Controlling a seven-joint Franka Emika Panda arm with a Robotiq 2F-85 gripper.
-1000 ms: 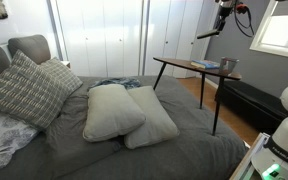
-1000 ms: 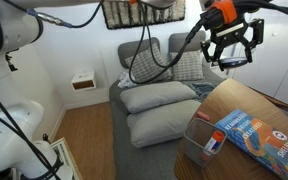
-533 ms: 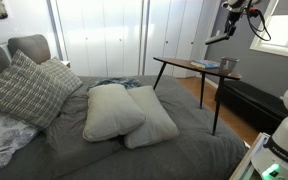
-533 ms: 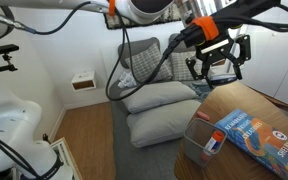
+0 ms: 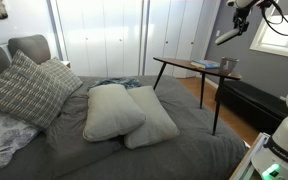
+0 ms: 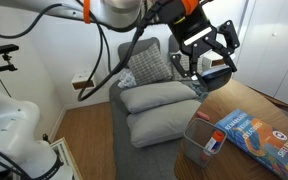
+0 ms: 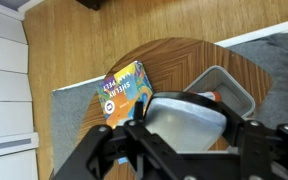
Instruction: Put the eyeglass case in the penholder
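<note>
My gripper needs to turn the eyeglass case (image 5: 228,36) to point straight down before it lowers the case into the penholder, because the case slants high above the penholder's upright opening (image 6: 201,138).
My gripper (image 7: 189,128) is shut on the eyeglass case (image 7: 184,118), a pale grey oblong shell that fills the space between the jaws in the wrist view. In both exterior views the gripper (image 6: 212,62) (image 5: 239,12) hangs high above the round wooden table, with the case (image 5: 227,36) jutting out of it. The penholder (image 7: 234,88) is a dark grey cup with a red-tipped item inside. It stands on the table below and slightly to one side of the case, and it shows in both exterior views (image 6: 197,135) (image 5: 229,65).
A colourful blue book (image 7: 124,92) lies flat on the table (image 7: 174,55) next to the penholder, also in an exterior view (image 6: 254,135). A grey bed with pillows (image 5: 124,112) stands beside the table. Wood floor surrounds the table.
The arm has carried the case sideways at about the same height over about a second, from one spot above the table to another. The grip on the case has not changed.
</note>
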